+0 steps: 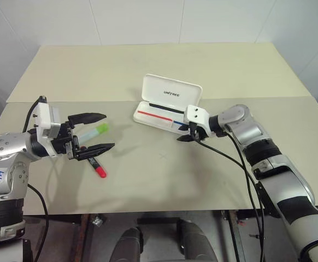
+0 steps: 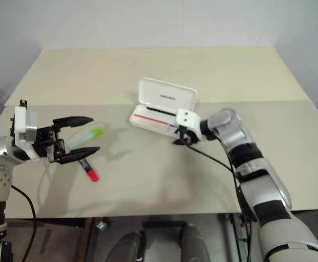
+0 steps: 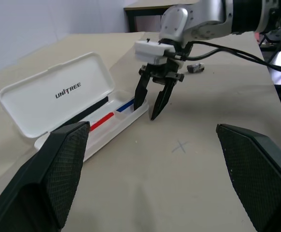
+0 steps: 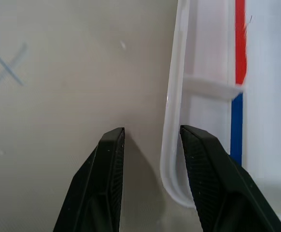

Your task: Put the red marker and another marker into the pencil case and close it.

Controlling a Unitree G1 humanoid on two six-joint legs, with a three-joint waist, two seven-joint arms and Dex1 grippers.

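Observation:
My gripper will pull the tray's rim, and the pencil case's lid will then stay open and move along with the tray, because the lid leans back along the black piece.
The white pencil case lies open mid-table with its lid upright, and red and blue stripes show in its tray. My right gripper tilts down at the tray's near right corner. It is partly open, with one finger over the rim and the other on the table side. The pale green highlighter lies on the table to the left. The red marker lies just nearer, red end toward me. My left gripper is wide open and level, and the highlighter shows between its fingers from above.
A pencil cross marks the table in front of the case. A small dark object lies on the table beyond my right gripper. Black cables hang from my right wrist. The table's front edge runs close below both arms.

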